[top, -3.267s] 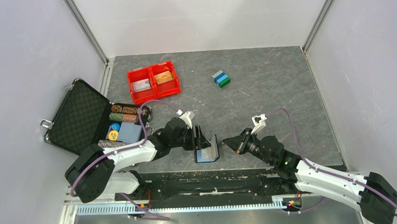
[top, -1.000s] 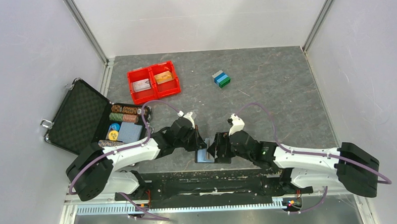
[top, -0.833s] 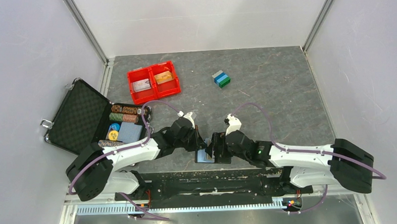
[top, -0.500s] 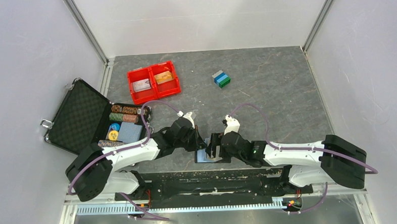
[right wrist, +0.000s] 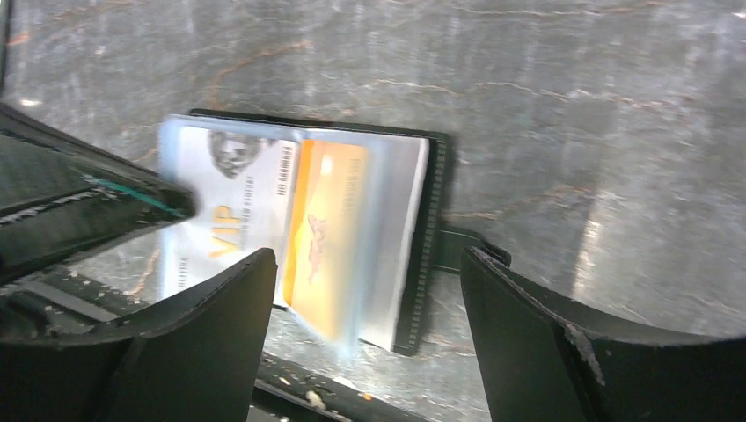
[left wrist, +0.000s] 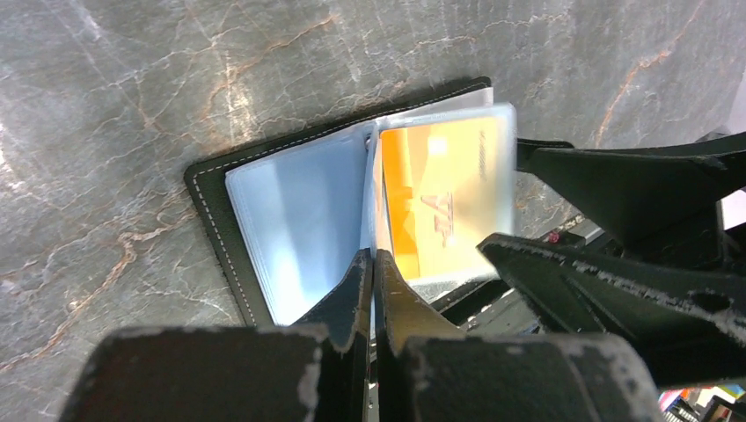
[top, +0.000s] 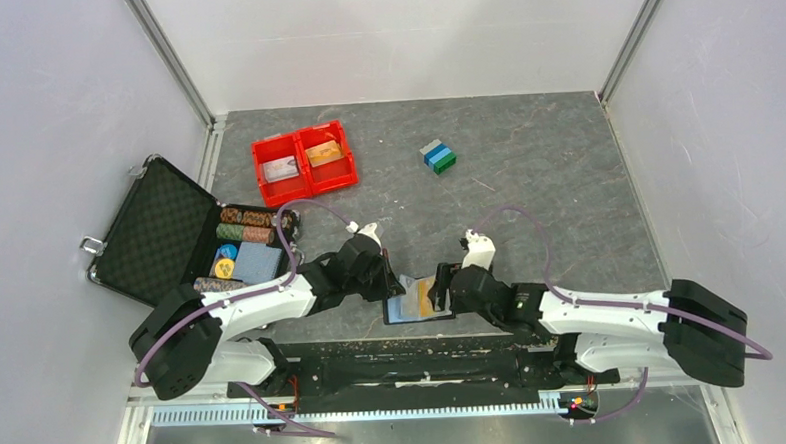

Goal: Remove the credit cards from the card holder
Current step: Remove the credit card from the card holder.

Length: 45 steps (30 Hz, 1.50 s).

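My left gripper should lay the VIP card's sleeve (left wrist: 372, 189), which stands up in it, onto the blue-grey sleeves (left wrist: 295, 215) and hold it flat before I pull the card.
The card holder (top: 403, 310) lies open at the table's near edge, black-edged (left wrist: 211, 189) with clear blue-grey sleeves. An orange credit card (left wrist: 440, 211) shows inside a raised sleeve, and the right wrist view shows it (right wrist: 330, 229) beside a whitish card (right wrist: 229, 202) marked VIP. My left gripper (top: 390, 280) is shut on the edge of a clear sleeve, its fingertips (left wrist: 372, 264) pressed together on it. My right gripper (top: 435, 292) is open above the holder's right half (right wrist: 431, 229), its jaws (right wrist: 369, 299) wide apart and holding nothing.
A red two-compartment tray (top: 277, 139) with cards in it stands at the back left. Stacked grey, blue and green blocks (top: 437, 157) sit at the back middle. An open black foam-lined case (top: 154, 232) with poker chips (top: 244, 226) lies on the left. The black base rail runs just below the holder.
My right gripper has come down to the holder and its jaws have opened wide. The sleeve with the orange card now faces up in the top view. The left arm has stayed put.
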Motion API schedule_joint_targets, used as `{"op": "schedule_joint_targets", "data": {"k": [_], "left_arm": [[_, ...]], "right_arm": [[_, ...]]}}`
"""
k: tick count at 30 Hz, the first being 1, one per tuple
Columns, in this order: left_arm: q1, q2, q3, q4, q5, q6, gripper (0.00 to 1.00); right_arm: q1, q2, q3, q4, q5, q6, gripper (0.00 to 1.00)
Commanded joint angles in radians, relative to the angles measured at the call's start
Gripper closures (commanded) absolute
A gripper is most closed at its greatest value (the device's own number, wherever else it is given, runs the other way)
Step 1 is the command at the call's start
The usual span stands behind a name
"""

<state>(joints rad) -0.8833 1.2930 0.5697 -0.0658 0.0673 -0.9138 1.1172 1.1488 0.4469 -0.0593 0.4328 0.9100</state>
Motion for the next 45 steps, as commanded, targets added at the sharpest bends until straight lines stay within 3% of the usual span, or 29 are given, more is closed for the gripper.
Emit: {"op": "schedule_joint_targets", "data": {"k": [1, 4, 11, 17, 21, 27, 31, 36, 45], "left_arm": [[-0.005, -0.008, 0.018, -0.018, -0.045, 0.036, 0.98], [-0.005, -0.009, 0.017, -0.024, -0.047, 0.036, 0.96], [-0.005, -0.020, 0.016, -0.040, -0.041, 0.038, 0.68], [-0.005, -0.034, 0.049, -0.125, -0.084, 0.058, 0.47], [-0.005, -0.085, 0.063, -0.179, -0.139, 0.063, 0.45], [-0.005, -0.099, 0.037, -0.076, -0.040, 0.074, 0.50], [-0.004, -0.021, 0.015, -0.018, 0.014, 0.069, 0.71], [-0.003, 0.040, -0.006, 0.021, 0.023, 0.074, 0.84], [-0.003, 0.052, -0.062, 0.026, -0.014, 0.070, 0.91]], "right_arm": [[0.003, -0.068, -0.040, -0.098, 0.109, 0.024, 0.21], [0.003, -0.117, -0.062, -0.146, 0.140, 0.035, 0.21], [0.003, -0.201, -0.035, -0.167, 0.132, -0.043, 0.30], [0.003, -0.262, -0.002, -0.004, -0.020, -0.227, 0.47], [0.001, -0.254, -0.033, 0.137, -0.103, -0.243, 0.51], [-0.032, -0.203, -0.090, 0.300, -0.190, -0.220, 0.55], [-0.123, -0.150, -0.127, 0.404, -0.351, -0.211, 0.58], [-0.163, -0.049, -0.121, 0.461, -0.490, -0.203, 0.61], [-0.174, 0.102, -0.159, 0.613, -0.542, -0.123, 0.63]]}}
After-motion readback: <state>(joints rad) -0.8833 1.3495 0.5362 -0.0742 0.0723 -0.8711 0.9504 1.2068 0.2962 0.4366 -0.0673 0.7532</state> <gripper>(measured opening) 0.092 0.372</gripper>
